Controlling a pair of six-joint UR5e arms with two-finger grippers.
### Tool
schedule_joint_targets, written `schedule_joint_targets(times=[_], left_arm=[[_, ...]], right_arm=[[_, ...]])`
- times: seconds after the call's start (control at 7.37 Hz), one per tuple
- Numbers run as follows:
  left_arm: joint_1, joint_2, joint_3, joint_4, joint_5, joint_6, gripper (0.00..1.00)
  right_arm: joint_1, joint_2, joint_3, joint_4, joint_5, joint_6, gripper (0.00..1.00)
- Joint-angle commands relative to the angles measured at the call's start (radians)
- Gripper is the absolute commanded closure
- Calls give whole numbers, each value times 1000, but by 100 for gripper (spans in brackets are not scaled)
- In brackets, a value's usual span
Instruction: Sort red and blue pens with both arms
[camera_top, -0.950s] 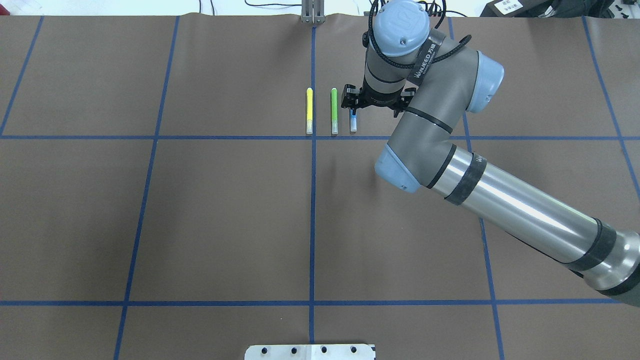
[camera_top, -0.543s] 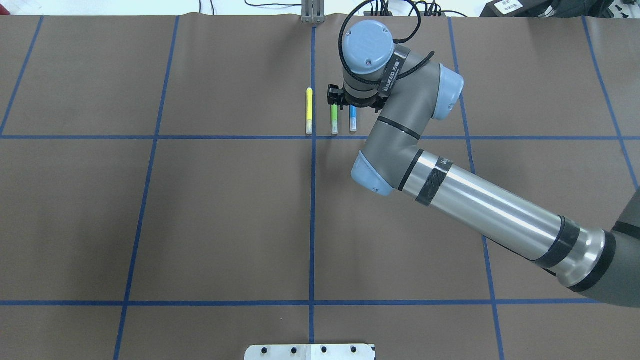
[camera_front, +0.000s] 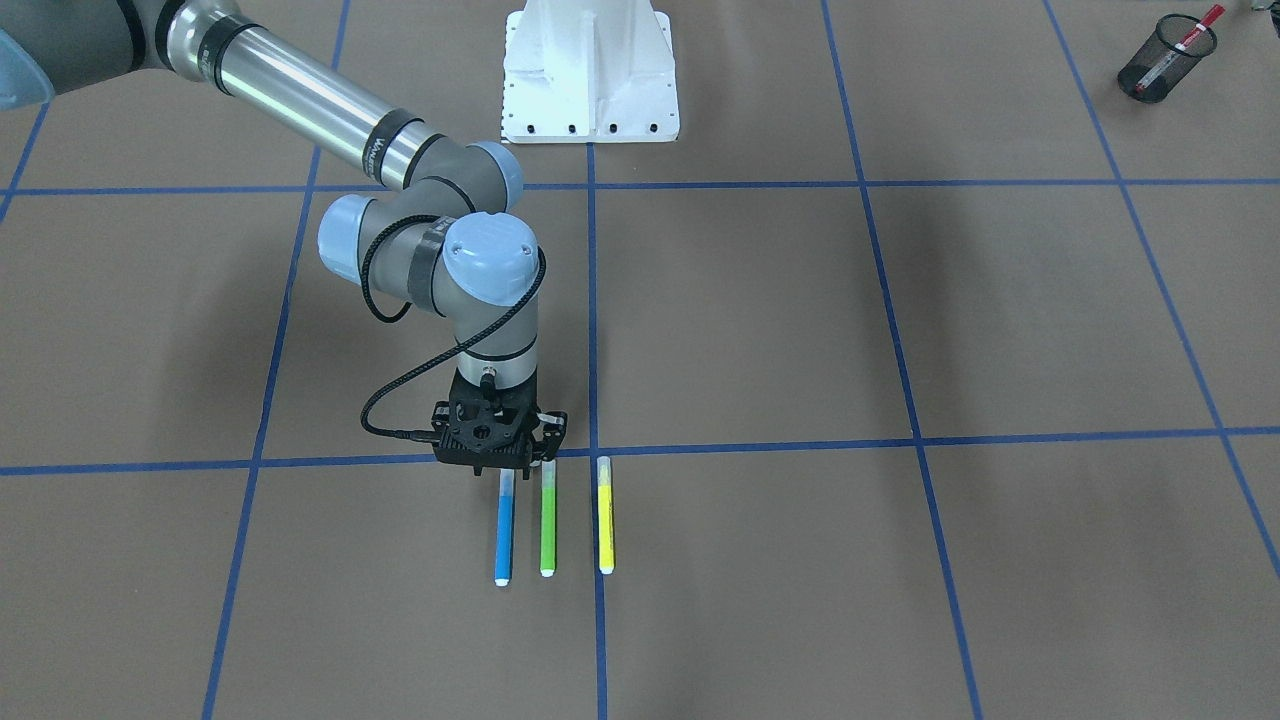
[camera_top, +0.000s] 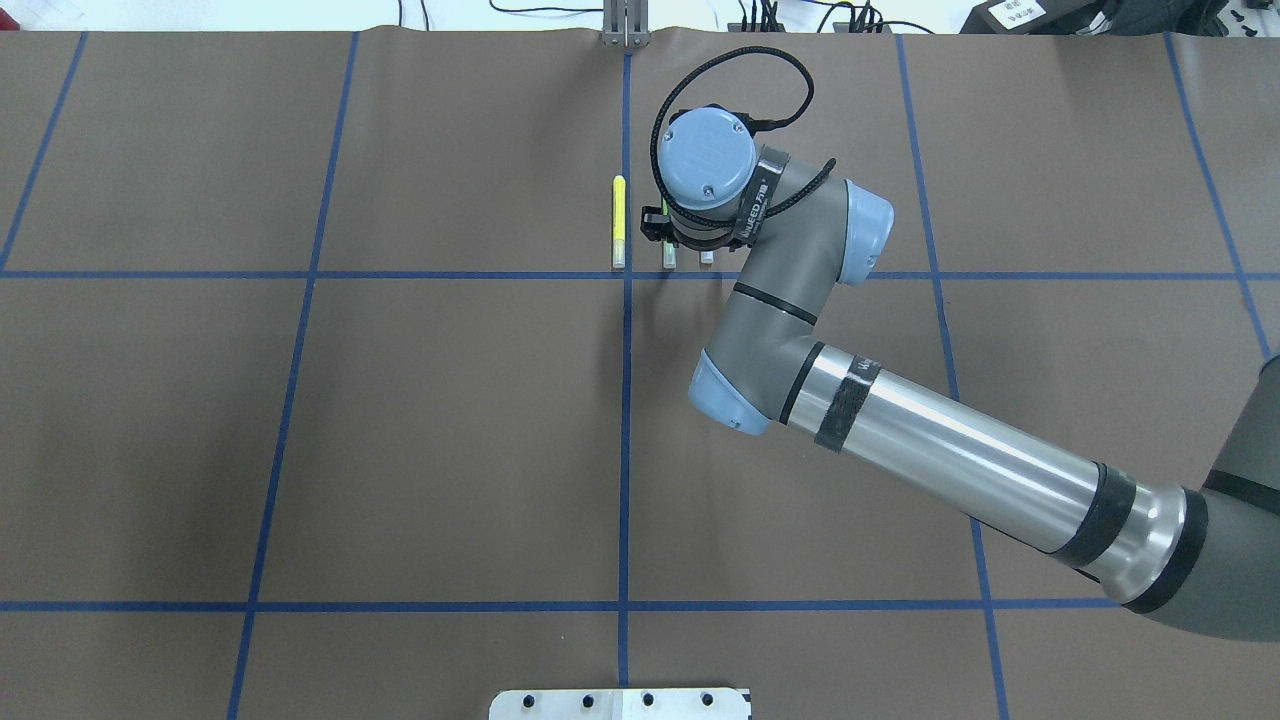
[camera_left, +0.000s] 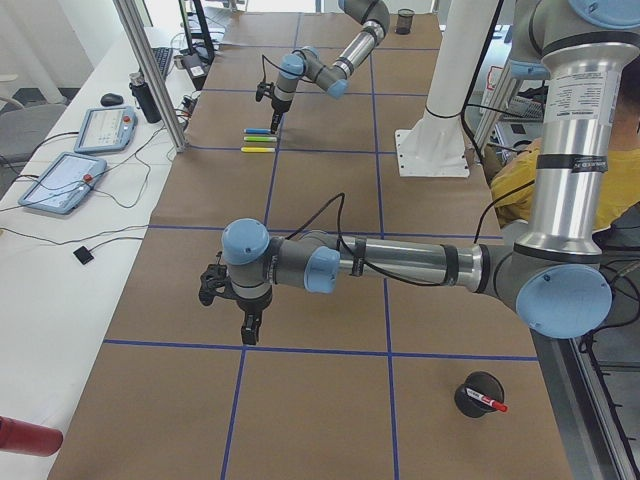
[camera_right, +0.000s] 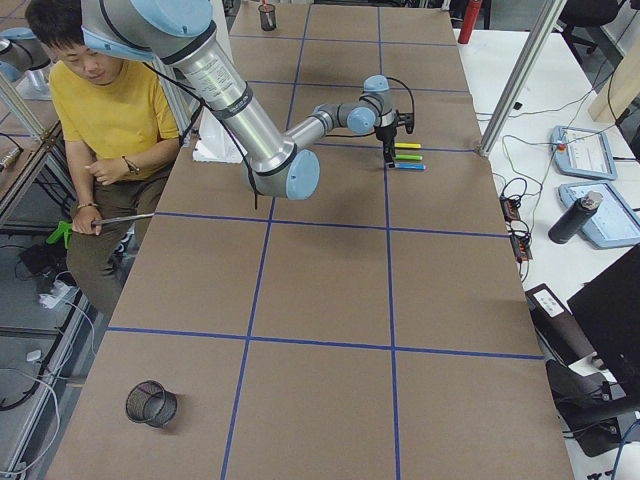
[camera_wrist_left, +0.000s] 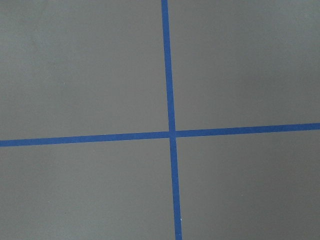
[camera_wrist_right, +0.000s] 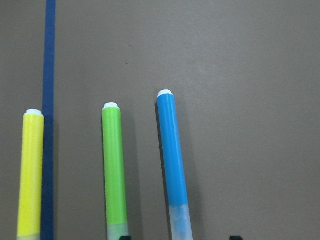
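Observation:
The clear cap and the pen's blue body meet in a closed seam (camera_front: 505, 496), so the blue pen (camera_front: 503, 540) will keep its cap on when I pick it up by the capped end.
The blue pen (camera_front: 505, 530) lies flat on the brown table beside a green marker (camera_front: 548, 525) and a yellow marker (camera_front: 604, 525). My right gripper (camera_front: 508, 466) hangs over the blue pen's clear cap end. In the right wrist view the right gripper (camera_wrist_right: 177, 237) is open, its black tips on either side of the blue pen (camera_wrist_right: 172, 155). From overhead the wrist hides most of the blue pen (camera_top: 706, 258). The red pen (camera_front: 1190, 35) stands in a black mesh cup (camera_front: 1160, 65). My left gripper (camera_left: 247, 330) hovers high over bare table; I cannot tell its state.
Blue tape lines (camera_wrist_left: 170, 134) divide the table into squares. The white robot base (camera_front: 590, 70) sits at mid-table. An empty mesh cup (camera_right: 150, 403) stands at the right end. A person (camera_right: 110, 110) in a yellow shirt sits beside the table.
The right wrist has swung left and toward the robot and has dropped lower. It now covers most of the green and blue pens in the overhead view.

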Motion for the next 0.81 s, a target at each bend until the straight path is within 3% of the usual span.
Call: schedule_joint_targets(times=[0.0,0.68], left_arm=[[-1,0,1,-4,0,0,0],[-1,0,0,-5,0,0,0]], right_arm=[[-1,-1,-1,15,-1,4,51],[-7,-2,-26,11,-1,-2,55]])
